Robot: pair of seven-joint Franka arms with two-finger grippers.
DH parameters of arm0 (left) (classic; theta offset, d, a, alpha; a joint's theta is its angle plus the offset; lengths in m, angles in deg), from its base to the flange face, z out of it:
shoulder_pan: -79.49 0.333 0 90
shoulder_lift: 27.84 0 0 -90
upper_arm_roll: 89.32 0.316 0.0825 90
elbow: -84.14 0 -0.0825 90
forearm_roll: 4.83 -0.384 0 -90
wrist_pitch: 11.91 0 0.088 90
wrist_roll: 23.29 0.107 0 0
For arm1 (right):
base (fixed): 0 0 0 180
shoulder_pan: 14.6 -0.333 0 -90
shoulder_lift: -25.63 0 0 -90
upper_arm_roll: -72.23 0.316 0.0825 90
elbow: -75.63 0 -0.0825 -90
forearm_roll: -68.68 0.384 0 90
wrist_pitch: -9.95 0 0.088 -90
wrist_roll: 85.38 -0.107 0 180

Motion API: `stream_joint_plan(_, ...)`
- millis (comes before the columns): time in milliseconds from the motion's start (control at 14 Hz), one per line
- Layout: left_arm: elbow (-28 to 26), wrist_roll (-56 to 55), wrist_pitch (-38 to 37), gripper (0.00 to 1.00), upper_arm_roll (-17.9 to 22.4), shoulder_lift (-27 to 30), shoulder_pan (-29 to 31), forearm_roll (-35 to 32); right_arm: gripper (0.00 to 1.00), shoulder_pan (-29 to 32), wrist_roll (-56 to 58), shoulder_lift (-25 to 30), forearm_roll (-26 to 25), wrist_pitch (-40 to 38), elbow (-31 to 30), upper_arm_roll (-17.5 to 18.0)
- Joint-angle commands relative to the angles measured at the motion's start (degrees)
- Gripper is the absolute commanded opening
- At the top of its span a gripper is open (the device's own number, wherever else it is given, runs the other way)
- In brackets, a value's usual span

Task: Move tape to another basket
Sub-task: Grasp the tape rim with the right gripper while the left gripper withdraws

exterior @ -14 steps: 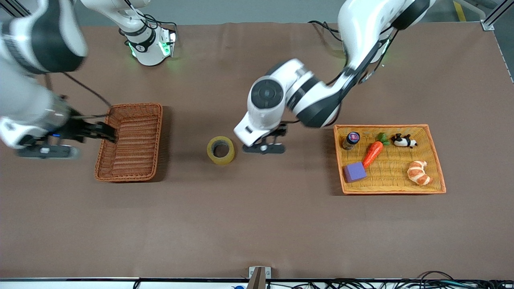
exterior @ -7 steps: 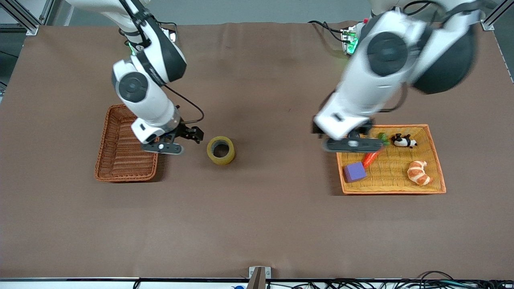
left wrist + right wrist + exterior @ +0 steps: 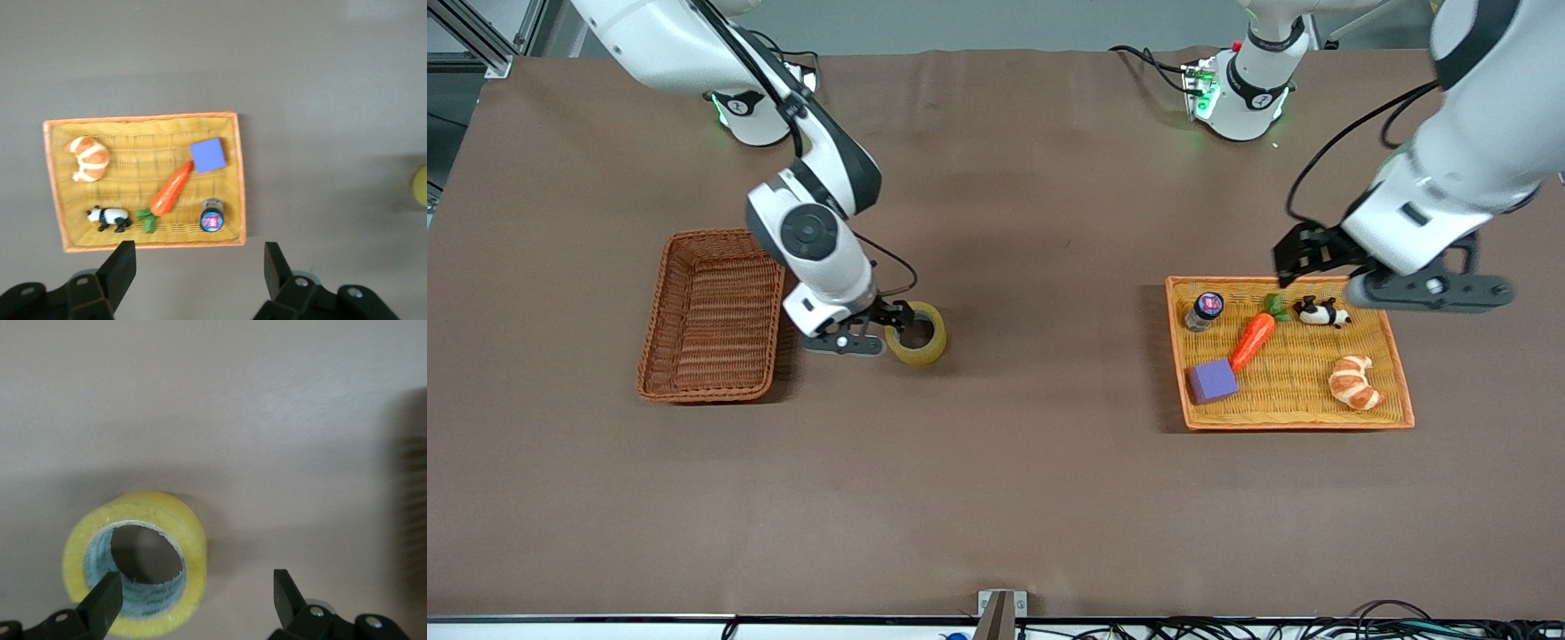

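The tape point(image 3: 919, 335) is short of the reddish-brown basket and a long way from the robot's left gripper, so next the right gripper pinches the ring wall point(image 3: 195, 568) and brings the tape into the basket.
The tape point(image 3: 921, 356), a yellowish roll with a wide hole, lies flat on the brown table between the two baskets. It fills the near part of the right wrist view point(image 3: 190, 540). My right gripper point(image 3: 896, 322) is open and low at the tape. In the right wrist view point(image 3: 195, 593) one finger is over the hole and the other is outside the ring. The dark reddish-brown basket point(image 3: 711, 329) is empty, beside the tape toward the right arm's end. My left gripper point(image 3: 1303, 258) is open and empty in the left wrist view point(image 3: 199, 260), up over the yellow tray's edge.
The yellow-orange woven tray point(image 3: 1392, 356) toward the left arm's end holds a croissant point(image 3: 1352, 382), a carrot point(image 3: 1254, 338), a toy panda point(image 3: 1320, 311), a purple block point(image 3: 1212, 380) and a small jar point(image 3: 1205, 311). A table clamp point(image 3: 996, 613) sits at the near edge.
My right gripper moved from beside the brown basket over to the tape. My left arm swung away from the tape to above the yellow tray. The tape has not moved.
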Motion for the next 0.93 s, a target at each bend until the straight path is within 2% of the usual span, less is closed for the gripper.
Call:
stream_joint_plan(0,-10.5,1.3,5.1,0.86,3.9,8.2,-1.1,1.1,1.0,0.5,-1.4,-2.6,-4.4,2.8,0.7,0.5)
stream_joint_plan(143,-14.8,5.4,6.4,0.86,6.0,11.1,-1.5,1.2,1.0,0.7,-1.3,-4.9,-5.5,4.9,0.8,0.4)
stream_joint_plan(357,-15.8,9.8,6.8,0.86,12.7,11.9,-5.2,4.8,1.0,1.0,-1.3,-5.5,-6.2,5.0,0.7,0.4)
stream_joint_plan(714,-15.1,9.6,6.7,0.92,13.1,11.3,-5.2,4.2,1.0,1.2,-1.4,-7.1,-7.8,6.8,0.5,0.0)
stream_joint_plan(857,-15.1,9.1,6.4,0.96,12.9,10.9,-4.9,4.1,0.9,1.2,-1.4,-8.0,-8.6,7.9,0.6,0.0)
